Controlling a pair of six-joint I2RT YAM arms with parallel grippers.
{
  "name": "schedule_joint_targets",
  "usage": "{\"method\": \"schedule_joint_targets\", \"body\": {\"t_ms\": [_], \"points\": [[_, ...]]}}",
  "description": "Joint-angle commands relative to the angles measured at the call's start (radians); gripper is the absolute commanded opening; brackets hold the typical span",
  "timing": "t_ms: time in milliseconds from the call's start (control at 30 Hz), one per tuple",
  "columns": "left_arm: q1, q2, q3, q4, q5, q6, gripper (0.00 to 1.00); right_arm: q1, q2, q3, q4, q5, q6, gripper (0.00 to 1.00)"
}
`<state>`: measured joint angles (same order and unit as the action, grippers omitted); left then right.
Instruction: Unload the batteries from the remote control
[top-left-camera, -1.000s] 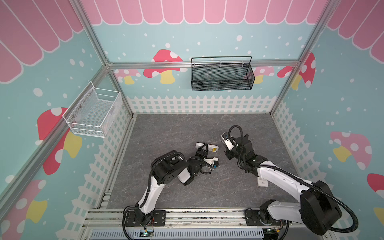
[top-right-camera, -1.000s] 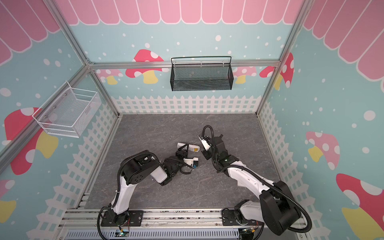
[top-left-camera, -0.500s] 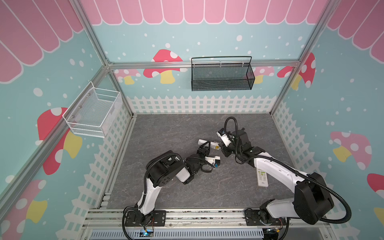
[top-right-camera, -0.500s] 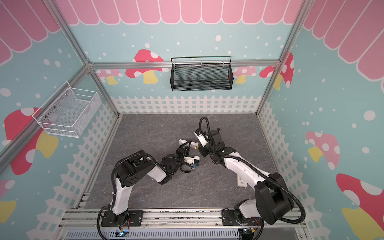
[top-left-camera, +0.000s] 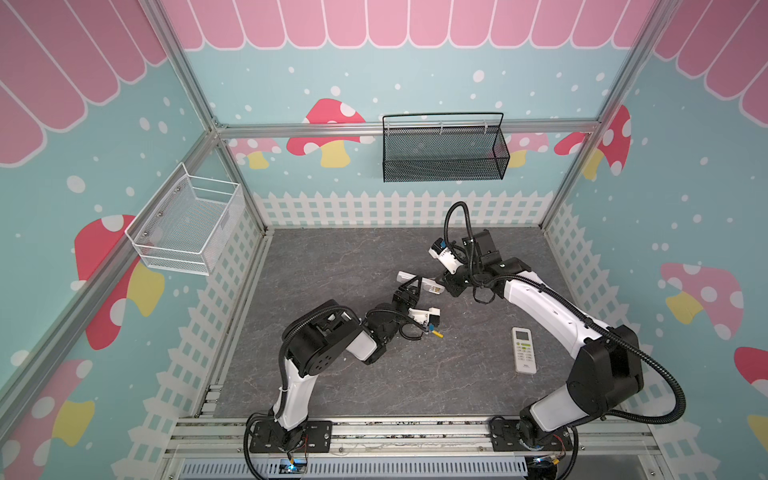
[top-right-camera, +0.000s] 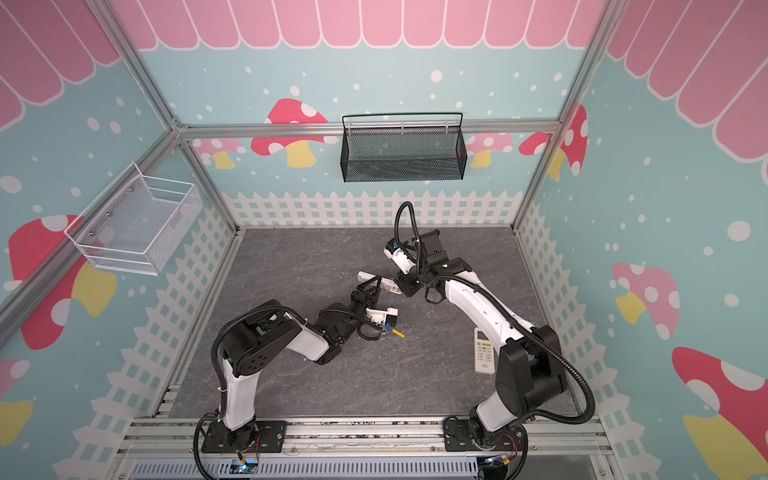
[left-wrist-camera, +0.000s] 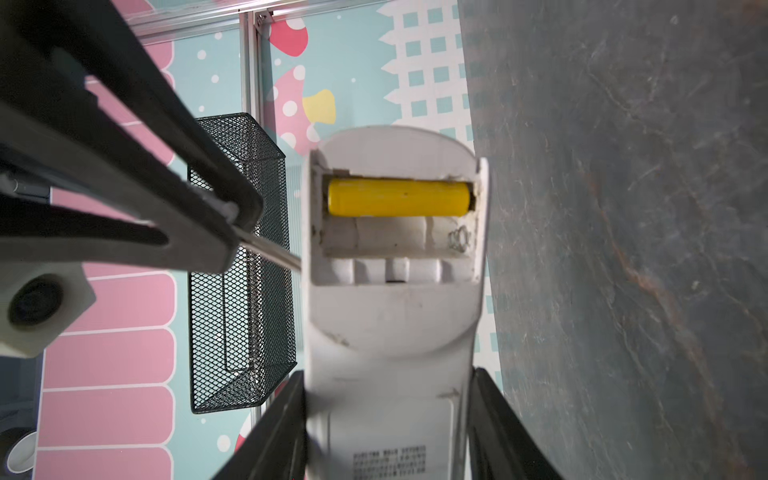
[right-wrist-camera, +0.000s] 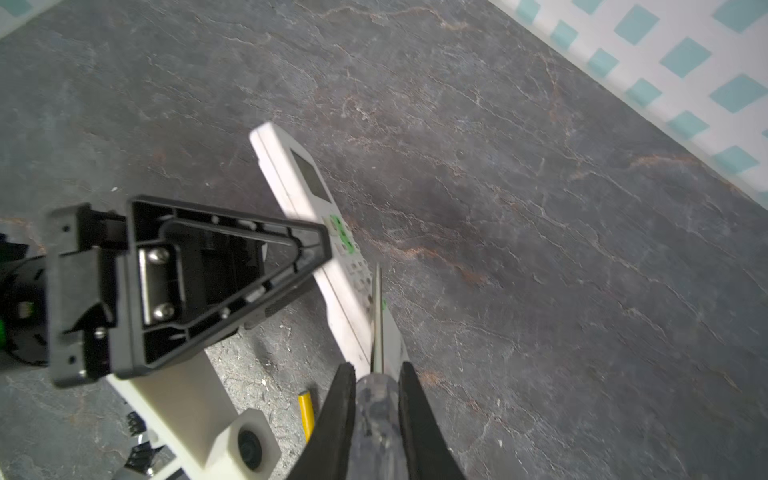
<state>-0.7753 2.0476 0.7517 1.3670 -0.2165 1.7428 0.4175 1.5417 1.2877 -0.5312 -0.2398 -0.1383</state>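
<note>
I should move the screwdriver back and lay the compartment (left-wrist-camera: 397, 230) so it faces up, because my left gripper is holding the remote control on edge with the screwdriver at its side (left-wrist-camera: 294, 262).
My left gripper (left-wrist-camera: 388, 374) is shut on the long sides of a white remote control (left-wrist-camera: 395, 324), seen in both top views (top-left-camera: 417, 283) (top-right-camera: 376, 278). Its back compartment is uncovered. One yellow battery (left-wrist-camera: 399, 197) lies in the far slot, and the slot beside it is empty. A second yellow battery (top-left-camera: 436, 333) (right-wrist-camera: 306, 411) lies loose on the floor beside the left wrist. My right gripper (right-wrist-camera: 378, 368) (top-left-camera: 451, 284) is shut on a clear-handled screwdriver (right-wrist-camera: 376, 415). The screwdriver's metal shaft (left-wrist-camera: 270, 253) reaches the remote's side next to the compartment.
Another white remote (top-left-camera: 523, 350) (top-right-camera: 484, 351) lies face up on the grey floor under the right arm. A black mesh basket (top-left-camera: 442, 151) hangs on the back wall and a white wire basket (top-left-camera: 187, 226) on the left wall. White fence walls ring the floor.
The right arm has swung left and back, bringing the screwdriver to the remote's end and uncovering the other remote. The left elbow drifted slightly left. Both grips are unchanged.
</note>
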Motion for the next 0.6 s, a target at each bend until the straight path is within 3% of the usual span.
{"method": "schedule_joint_targets", "body": {"t_ms": [0,167,400,467,567], "points": [[0.007,0.002,0.016,0.042,-0.023,0.049,0.0,-0.022,-0.096,-0.031,0.049,0.123,0.035,0.0],[0.011,-0.048,0.067,-0.171,-0.148,-0.033,0.0,-0.049,-0.252,-0.182,0.208,0.233,0.145,0.0],[0.01,-0.172,0.201,-0.625,-0.288,-0.207,0.0,-0.052,-0.38,-0.344,0.258,0.212,0.213,0.0],[0.01,-0.204,0.233,-0.74,-0.341,-0.28,0.0,-0.052,-0.421,-0.379,0.261,0.152,0.216,0.0],[0.023,-0.256,0.3,-1.019,-0.412,-0.462,0.0,-0.051,-0.471,-0.419,0.226,-0.146,0.143,0.0]]}}
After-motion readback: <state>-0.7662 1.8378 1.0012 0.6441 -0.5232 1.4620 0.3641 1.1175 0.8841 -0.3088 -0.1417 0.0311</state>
